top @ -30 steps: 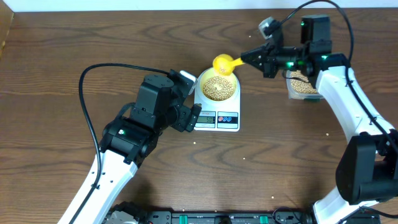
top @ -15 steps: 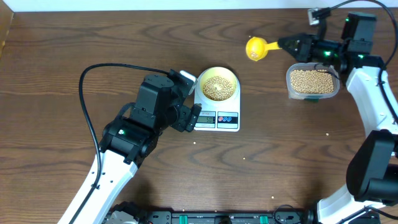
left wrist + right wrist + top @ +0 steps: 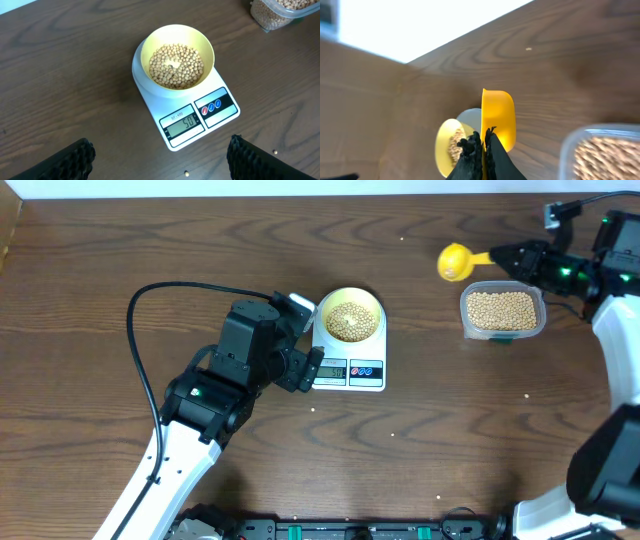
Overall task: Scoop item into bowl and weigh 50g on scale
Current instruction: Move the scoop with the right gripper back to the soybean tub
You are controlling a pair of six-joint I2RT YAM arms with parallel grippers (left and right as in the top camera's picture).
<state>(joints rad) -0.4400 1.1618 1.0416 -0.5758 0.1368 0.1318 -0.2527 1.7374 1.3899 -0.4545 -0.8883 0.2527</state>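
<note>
The scale display (image 3: 182,126) shows 50, and more beans would go over the target. My right gripper should therefore put the yellow scoop down in the clear tub (image 3: 503,310).
The pale-yellow bowl (image 3: 349,318) sits on the white scale (image 3: 350,368) and holds tan beans (image 3: 349,321). In the left wrist view the bowl (image 3: 177,42) and beans (image 3: 177,65) show clearly, and the scale (image 3: 192,120) display reads 50. My left gripper (image 3: 160,160) is open and empty, just left of the scale; it also shows in the overhead view (image 3: 300,365). My right gripper (image 3: 515,256) is shut on the yellow scoop (image 3: 455,261), held in the air left of the clear tub (image 3: 503,313). The right wrist view shows the scoop (image 3: 498,117) between the shut fingers (image 3: 484,145).
The clear plastic tub of beans stands at the right back; it also shows in the left wrist view (image 3: 280,12) and the right wrist view (image 3: 605,152). A loose bean (image 3: 186,173) lies on the wood in front of the scale. The left arm's cable (image 3: 160,290) loops over the table.
My right gripper has carried the yellow scoop from over the bowl to the right and back, to beside the tub. The left arm, bowl and scale have not moved.
</note>
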